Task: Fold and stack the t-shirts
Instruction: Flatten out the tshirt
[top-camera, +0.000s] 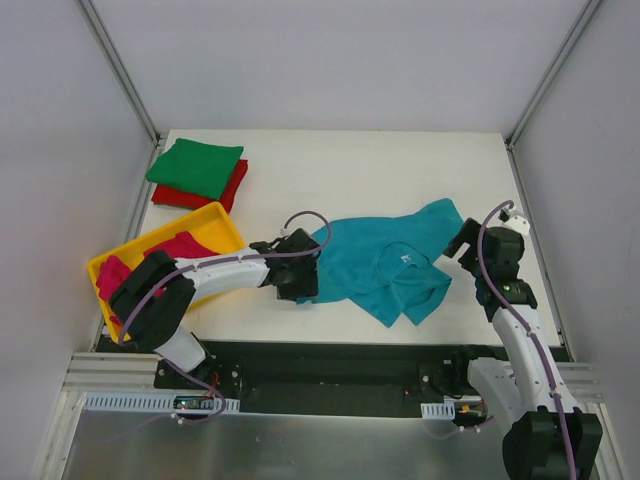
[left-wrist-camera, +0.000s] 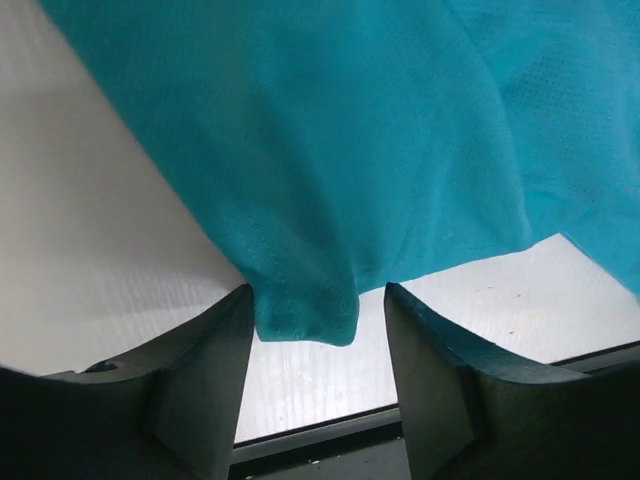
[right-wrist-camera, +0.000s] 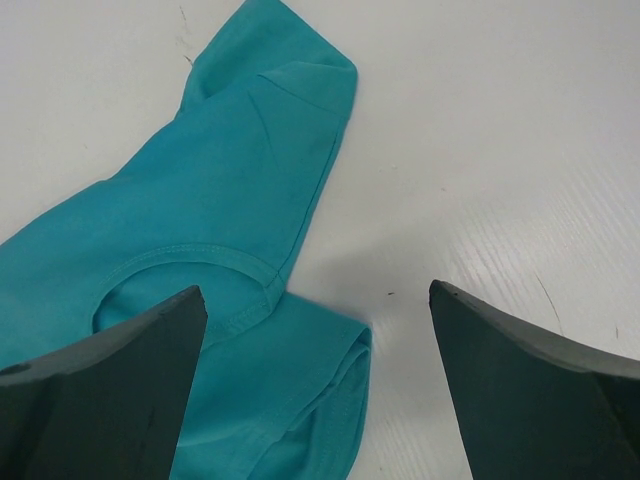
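My gripper will make the t-shirt's body open into a wide sheet when it lifts and spreads the teal-blue t-shirt (top-camera: 358, 255), because the t-shirt lies bunched up with folds (top-camera: 401, 284) by the collar.
A teal-blue t-shirt (top-camera: 390, 260) lies crumpled and spread on the white table (top-camera: 400, 160), right of centre. My left gripper (top-camera: 300, 280) is at the shirt's left edge. In the left wrist view a corner of the t-shirt (left-wrist-camera: 305, 310) hangs between the jaws of the left gripper (left-wrist-camera: 318, 290); it touches the left finger (left-wrist-camera: 200, 380), with a gap to the right one. My right gripper (top-camera: 465, 240) hovers wide open over the shirt's right end. The right wrist view shows that gripper (right-wrist-camera: 318, 290) above the collar and a folded sleeve of the t-shirt (right-wrist-camera: 200, 200), holding nothing.
A folded green t-shirt (top-camera: 195, 165) lies on a folded red one (top-camera: 235, 185) at the back left corner. A yellow tray (top-camera: 225, 225) at the left edge holds magenta-pink t-shirts (top-camera: 180, 245). The table's front edge runs just below the teal shirt.
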